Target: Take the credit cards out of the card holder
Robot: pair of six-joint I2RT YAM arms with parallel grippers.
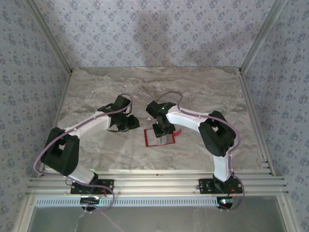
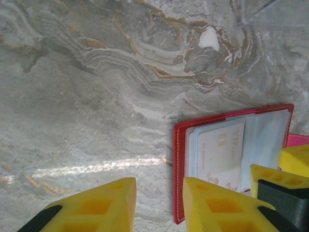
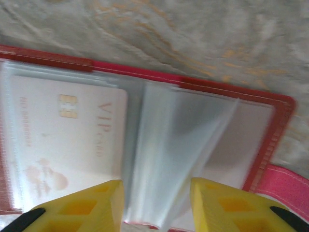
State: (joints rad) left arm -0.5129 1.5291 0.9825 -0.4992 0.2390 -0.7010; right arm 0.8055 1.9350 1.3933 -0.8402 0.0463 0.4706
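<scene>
I should keep pushing with my right gripper toward the red tab [image 1: 177, 132] until the sleeve lies flat, because the loose clear sleeve [image 3: 186, 130] leans away from the VIP card.
The red card holder [image 1: 159, 138] lies open and flat on the marble table, its red tab [image 1: 177, 132] at the right side. A whitish credit card [image 3: 67, 140] marked VIP with a chip sits in a clear pocket on the left half [image 2: 219, 154]. Clear plastic sleeves [image 3: 178, 145] stand up loosely from the spine. My right gripper [image 3: 157, 203] is open over the holder [image 3: 275, 140], its fingers astride those sleeves. My left gripper [image 2: 159, 203] is open at the holder's left edge [image 2: 178, 169], bare table in its gap, its right finger [image 2: 217, 203] over the red border.
Both arms reach in close together over the table's middle [image 1: 133, 123] [image 1: 164, 129]. A clear plastic rectangle [image 2: 275, 14] lies on the marble beyond the holder. Aluminium rails [image 1: 154, 181] run along the near edge, and patterned walls close in the other three sides.
</scene>
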